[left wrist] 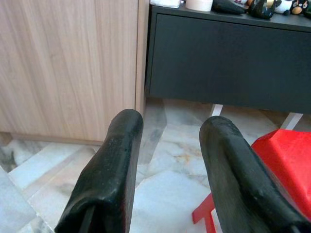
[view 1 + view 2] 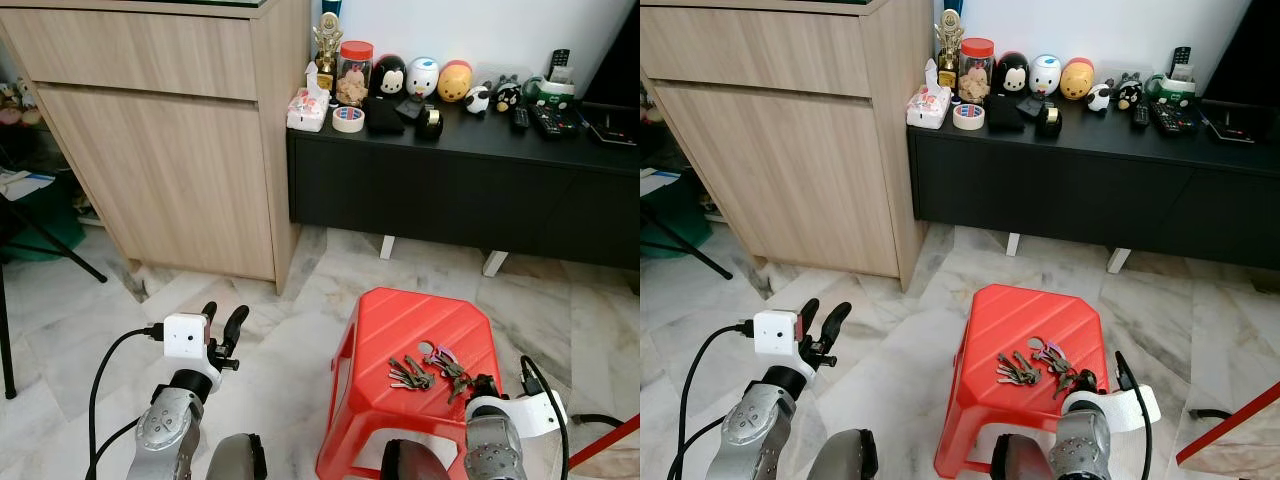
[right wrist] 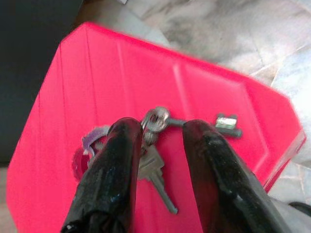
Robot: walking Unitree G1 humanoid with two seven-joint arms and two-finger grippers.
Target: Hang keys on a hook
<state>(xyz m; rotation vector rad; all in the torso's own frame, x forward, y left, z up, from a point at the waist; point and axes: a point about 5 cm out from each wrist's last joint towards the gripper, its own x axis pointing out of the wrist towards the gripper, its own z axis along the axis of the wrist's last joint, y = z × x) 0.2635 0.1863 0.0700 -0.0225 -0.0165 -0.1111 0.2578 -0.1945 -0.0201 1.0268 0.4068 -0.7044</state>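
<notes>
I expect the purple tag [image 2: 447, 353] to come along and swing when I lift the metal key ring, because the purple tag lies bunched against the ring's keys [image 2: 457, 380].
A bunch of keys [image 2: 425, 370] lies on top of a red plastic stool [image 2: 400, 320] on the marble floor. My right gripper [image 2: 478, 386] is low over the stool's right front part, right beside the keys. In the right wrist view its two black fingers [image 3: 112, 165] stand open with the key ring and a silver key [image 3: 155, 145] between them, resting on the stool. My left gripper [image 2: 222, 322] is held up over the floor to the left of the stool. It is open and holds nothing, and its fingers [image 1: 112, 165] point toward the cabinet.
A tall wooden cabinet [image 2: 170, 150] stands at the back left. Beside it is a low black console [image 2: 460, 190] carrying toys, a jar, tape and remotes. A black chair leg [image 2: 50, 250] crosses the floor at far left, and the red edge of a marble-patterned tabletop [image 2: 610, 440] shows at lower right.
</notes>
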